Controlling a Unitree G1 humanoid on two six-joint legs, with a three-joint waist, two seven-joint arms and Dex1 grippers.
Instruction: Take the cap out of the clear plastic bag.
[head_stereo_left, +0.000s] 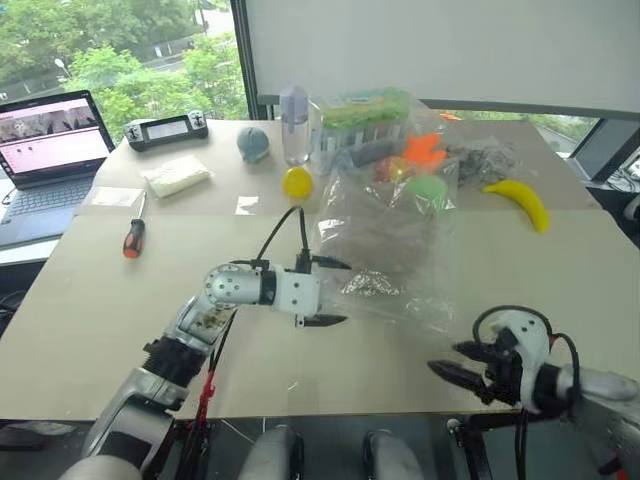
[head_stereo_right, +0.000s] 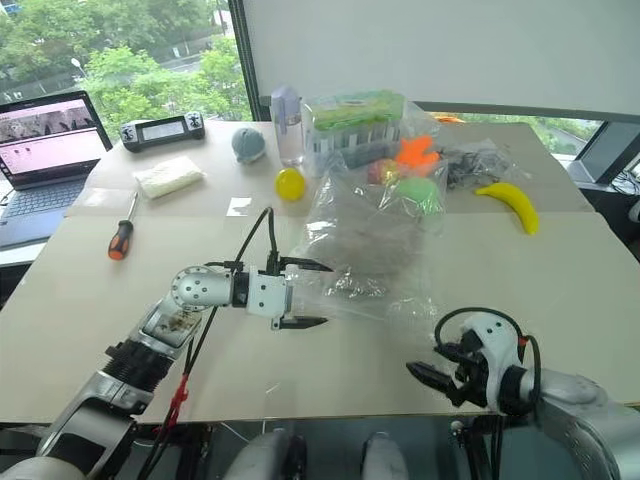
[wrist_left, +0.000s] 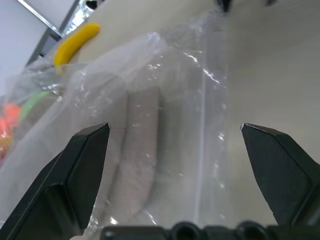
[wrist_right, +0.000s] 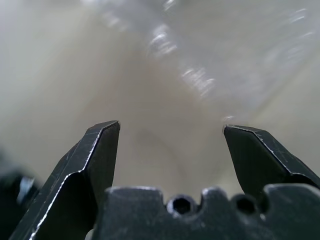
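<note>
My gripper is going to lift the bag's film. A straight pale strip (wrist_left: 202, 125) runs along the bag's edge beside the cap's rim, so the bag's opening (head_stereo_left: 395, 313) will open there when I lift.
The clear plastic bag (head_stereo_left: 400, 262) lies crumpled in the middle of the table, with the taupe cap (head_stereo_left: 378, 243) showing dimly through its film. My left gripper (head_stereo_left: 333, 292) is open and points sideways at the bag's left edge, one finger above the other. In the left wrist view the cap (wrist_left: 140, 150) lies inside the bag (wrist_left: 200, 100), straight ahead of the open left gripper (wrist_left: 175, 131). My right gripper (head_stereo_left: 455, 362) is open low over the table's front edge, right of the bag and apart from it. The right wrist view has that gripper (wrist_right: 170, 127) over the tabletop, with the bag's clear film ahead of it.
Behind the bag stand a clear box with a green lid (head_stereo_left: 365, 125), a bottle (head_stereo_left: 294, 125), a yellow ball (head_stereo_left: 297, 182), a grey-blue ball (head_stereo_left: 253, 143) and orange and green toys (head_stereo_left: 425, 165). A banana (head_stereo_left: 522, 200) lies right. A screwdriver (head_stereo_left: 133, 238), white packet (head_stereo_left: 176, 175), controller (head_stereo_left: 167, 129) and laptop (head_stereo_left: 45, 150) sit left.
</note>
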